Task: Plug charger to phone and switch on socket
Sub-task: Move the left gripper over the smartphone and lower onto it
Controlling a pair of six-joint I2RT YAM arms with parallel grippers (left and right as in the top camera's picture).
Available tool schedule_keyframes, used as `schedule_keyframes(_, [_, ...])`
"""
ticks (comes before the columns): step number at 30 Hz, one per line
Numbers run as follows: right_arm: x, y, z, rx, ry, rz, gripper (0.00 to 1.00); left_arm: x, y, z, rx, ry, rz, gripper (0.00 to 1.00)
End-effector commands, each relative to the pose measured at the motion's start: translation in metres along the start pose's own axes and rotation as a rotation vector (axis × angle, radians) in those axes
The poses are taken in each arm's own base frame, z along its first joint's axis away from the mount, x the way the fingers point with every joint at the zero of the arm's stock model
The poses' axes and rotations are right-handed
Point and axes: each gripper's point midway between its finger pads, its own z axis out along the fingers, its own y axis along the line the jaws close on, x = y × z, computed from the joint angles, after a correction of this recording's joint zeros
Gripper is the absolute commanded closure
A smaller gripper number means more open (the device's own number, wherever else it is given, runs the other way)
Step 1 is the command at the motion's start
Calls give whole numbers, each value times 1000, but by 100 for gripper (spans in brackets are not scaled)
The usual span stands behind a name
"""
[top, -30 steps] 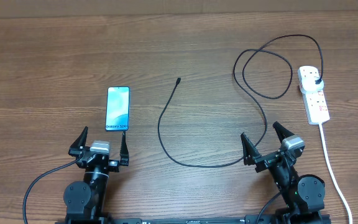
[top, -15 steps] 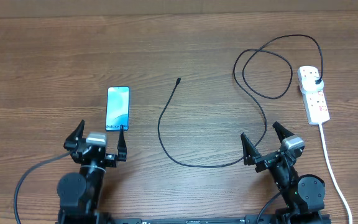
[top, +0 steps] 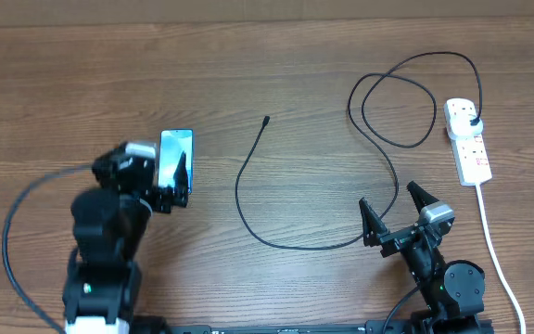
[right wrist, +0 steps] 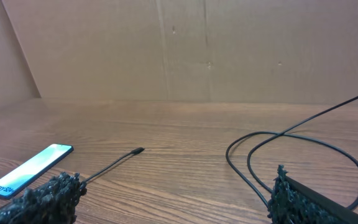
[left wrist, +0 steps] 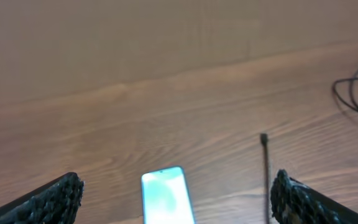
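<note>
Next, my left gripper rises, tips down and takes the phone's far half from above, because it is hovering over the phone's near end and facing the cardboard wall.
The phone lies on the wooden table at left, its light-blue screen up; it also shows in the left wrist view and the right wrist view. My left gripper is open and hovers over the phone's near end, with the phone between its fingers in the left wrist view. The charger, a thin black cable, curves across the middle; its connector tip lies free, and its plug sits in the white socket strip. My right gripper is open and empty near the cable.
The strip's thick white cord runs down the right side to the front edge. The cable makes loops at back right. A cardboard wall stands behind the table.
My left arm has moved forward from the front edge, so its gripper now sits over the phone's near end. The right arm, cable and strip have not moved.
</note>
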Motion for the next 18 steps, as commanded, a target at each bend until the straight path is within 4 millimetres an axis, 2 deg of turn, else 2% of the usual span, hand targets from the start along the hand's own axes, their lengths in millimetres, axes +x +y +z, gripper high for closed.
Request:
schedule_keyframes(1, [2,-1,0,3,-3,2,0,-27,-8,9,79,15,-43,0])
schedule_keyframes(13, [2,-1,0,3,-3,2,0,-45,-14,58,191,311,-121,0])
schedule_keyframes(18, [2,-1,0,3,-3,2,0,-47,-26,66,277,426,-165,0])
